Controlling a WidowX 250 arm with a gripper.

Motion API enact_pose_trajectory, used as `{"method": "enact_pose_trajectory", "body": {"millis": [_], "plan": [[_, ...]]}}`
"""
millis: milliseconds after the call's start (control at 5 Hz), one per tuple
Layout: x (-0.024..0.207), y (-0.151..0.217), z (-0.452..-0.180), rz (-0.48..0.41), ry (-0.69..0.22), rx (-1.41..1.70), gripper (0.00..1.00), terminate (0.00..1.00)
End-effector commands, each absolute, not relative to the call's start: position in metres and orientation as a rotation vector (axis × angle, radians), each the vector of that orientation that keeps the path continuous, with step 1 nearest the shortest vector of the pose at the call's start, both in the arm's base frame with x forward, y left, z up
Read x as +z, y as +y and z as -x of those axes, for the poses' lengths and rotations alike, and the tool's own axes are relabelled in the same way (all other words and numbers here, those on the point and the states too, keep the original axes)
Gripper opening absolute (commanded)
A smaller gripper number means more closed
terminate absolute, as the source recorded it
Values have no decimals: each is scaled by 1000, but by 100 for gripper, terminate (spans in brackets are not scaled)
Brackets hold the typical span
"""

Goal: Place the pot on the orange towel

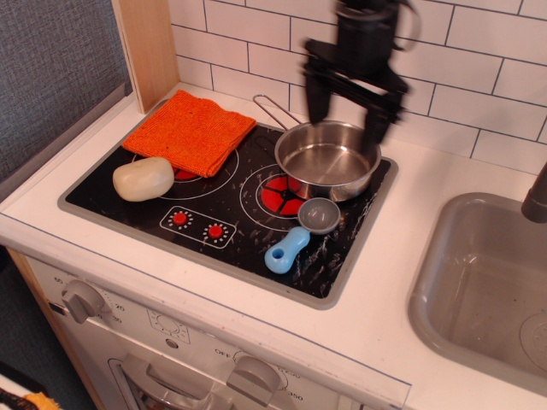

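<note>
The pot (328,161) will come up clear of the scoop when I lift, because the grey scoop's whole bowl (319,216) can be seen in front of the pot.
The shiny steel pot (327,159) sits on the right rear burner of the black stove, its thin wire handle (272,109) pointing back-left. The orange towel (189,131) lies flat on the left rear of the stove, apart from the pot. My gripper (344,120) hangs open above the pot's far rim, one finger on each side of the back of the pot, blurred by motion. It holds nothing.
A cream potato-like lump (143,178) lies in front of the towel. A grey scoop with a blue handle (299,233) lies in front of the pot. A grey sink (479,290) is at the right. A wooden post (148,47) and tiled wall stand behind.
</note>
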State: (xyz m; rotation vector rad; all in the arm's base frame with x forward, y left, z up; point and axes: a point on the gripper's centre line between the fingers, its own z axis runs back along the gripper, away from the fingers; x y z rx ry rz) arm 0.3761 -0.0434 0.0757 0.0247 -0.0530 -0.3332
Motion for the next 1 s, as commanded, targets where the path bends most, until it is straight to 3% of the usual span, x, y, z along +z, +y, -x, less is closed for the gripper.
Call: {"method": "enact_pose_trajectory", "body": {"millis": [0,200,400,800], "plan": [[47,-67,-385,-10,3,-238,100,0],[25,-66,-377,-63,39,-192,100,0],[16,-65,-373,-80,16,-182,0,0],[23,-63,-375,-59,-26,-198,0,0]]}}
